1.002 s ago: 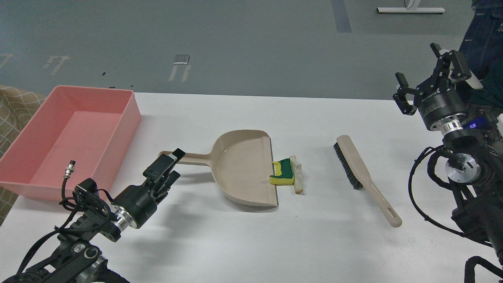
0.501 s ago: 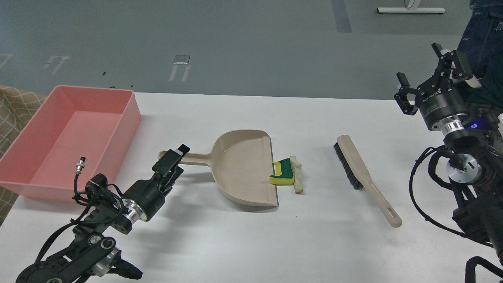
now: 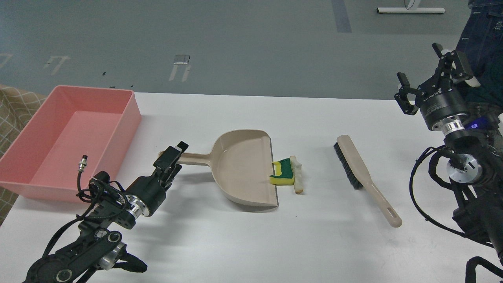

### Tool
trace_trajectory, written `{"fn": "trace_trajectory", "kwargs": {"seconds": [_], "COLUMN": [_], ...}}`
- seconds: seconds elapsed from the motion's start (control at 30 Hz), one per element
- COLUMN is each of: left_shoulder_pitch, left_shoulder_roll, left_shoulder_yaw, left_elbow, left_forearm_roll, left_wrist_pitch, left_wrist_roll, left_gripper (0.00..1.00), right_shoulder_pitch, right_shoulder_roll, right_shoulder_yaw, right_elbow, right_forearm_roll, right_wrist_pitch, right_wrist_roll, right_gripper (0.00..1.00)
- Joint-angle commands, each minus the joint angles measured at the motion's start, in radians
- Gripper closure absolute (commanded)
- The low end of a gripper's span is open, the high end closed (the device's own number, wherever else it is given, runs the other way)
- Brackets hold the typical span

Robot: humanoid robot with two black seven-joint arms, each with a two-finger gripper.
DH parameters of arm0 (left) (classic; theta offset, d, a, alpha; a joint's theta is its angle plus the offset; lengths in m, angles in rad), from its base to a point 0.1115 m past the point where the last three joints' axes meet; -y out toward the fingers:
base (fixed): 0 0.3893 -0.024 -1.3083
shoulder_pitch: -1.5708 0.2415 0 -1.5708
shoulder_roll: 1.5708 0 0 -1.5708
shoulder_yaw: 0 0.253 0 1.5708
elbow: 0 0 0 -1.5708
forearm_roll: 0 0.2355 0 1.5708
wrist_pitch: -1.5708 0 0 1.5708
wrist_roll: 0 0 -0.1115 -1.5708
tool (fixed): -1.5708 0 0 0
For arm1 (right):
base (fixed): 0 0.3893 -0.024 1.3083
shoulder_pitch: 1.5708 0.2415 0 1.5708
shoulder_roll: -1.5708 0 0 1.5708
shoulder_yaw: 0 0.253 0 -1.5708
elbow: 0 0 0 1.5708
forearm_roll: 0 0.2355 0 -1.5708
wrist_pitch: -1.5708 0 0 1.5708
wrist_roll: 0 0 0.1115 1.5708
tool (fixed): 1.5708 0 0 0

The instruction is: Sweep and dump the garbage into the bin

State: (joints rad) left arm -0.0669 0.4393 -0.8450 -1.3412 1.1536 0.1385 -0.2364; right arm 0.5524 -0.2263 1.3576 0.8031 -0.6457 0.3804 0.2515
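The bread slice (image 3: 297,175) should slide out before the sponge when the robot tips the beige dustpan, because the sponge lies closer to the dustpan (image 3: 281,172).
The yellow sponge with a green layer (image 3: 283,173) lies at the beige dustpan's (image 3: 243,169) open lip. The white bread slice (image 3: 298,175) lies against the sponge's right side on the table. The pink bin (image 3: 70,137) stands at the far left. My left gripper (image 3: 173,160) is at the dustpan's handle end, with its fingers seeming to stand above and below the handle, open. My right gripper (image 3: 421,65) is wide open and empty, raised over the table's right edge, far from the brush (image 3: 361,169).
The beige hand brush with black bristles lies on the table right of the garbage, handle toward me. A chequered cloth (image 3: 15,110) shows at the left edge. A person in jeans (image 3: 483,35) stands at the far right. The white table (image 3: 235,236) extends in front.
My left arm has moved forward and right, bringing its gripper onto the dustpan handle's end. The right arm, dustpan, garbage and brush have hardly moved.
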Motion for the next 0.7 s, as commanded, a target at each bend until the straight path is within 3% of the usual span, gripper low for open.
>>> {"fn": "trace_trajectory", "kwargs": {"seconds": [0.0, 0.4, 0.5, 0.67], "left_shoulder_pitch": [-0.008, -0.010, -0.010, -0.010], "left_shoulder_roll": [-0.004, -0.002, -0.004, -0.002], "left_shoulder_yaw": [0.006, 0.006, 0.007, 0.007], "left_elbow": [0.011, 0.011, 0.011, 0.011], "left_forearm_roll": [0.000, 0.000, 0.000, 0.000], "left_wrist_pitch": [0.001, -0.004, -0.010, -0.011], "left_wrist_roll": [0.000, -0.007, -0.003, 0.002], "left_gripper": [0.16, 0.46, 0.68, 0.87], "right_shoulder_pitch": [0.000, -0.002, -0.002, -0.002], "right_shoulder_roll": [-0.001, -0.001, -0.001, -0.001], "right_shoulder_yaw": [-0.002, 0.000, -0.002, 0.000], "right_elbow": [0.001, 0.002, 0.001, 0.002], "right_forearm_roll": [0.000, 0.000, 0.000, 0.000], "right_wrist_pitch": [0.000, 0.000, 0.000, 0.000], "right_wrist_roll": [0.000, 0.000, 0.000, 0.000], "right_gripper": [0.00, 0.00, 0.00, 0.00]}}
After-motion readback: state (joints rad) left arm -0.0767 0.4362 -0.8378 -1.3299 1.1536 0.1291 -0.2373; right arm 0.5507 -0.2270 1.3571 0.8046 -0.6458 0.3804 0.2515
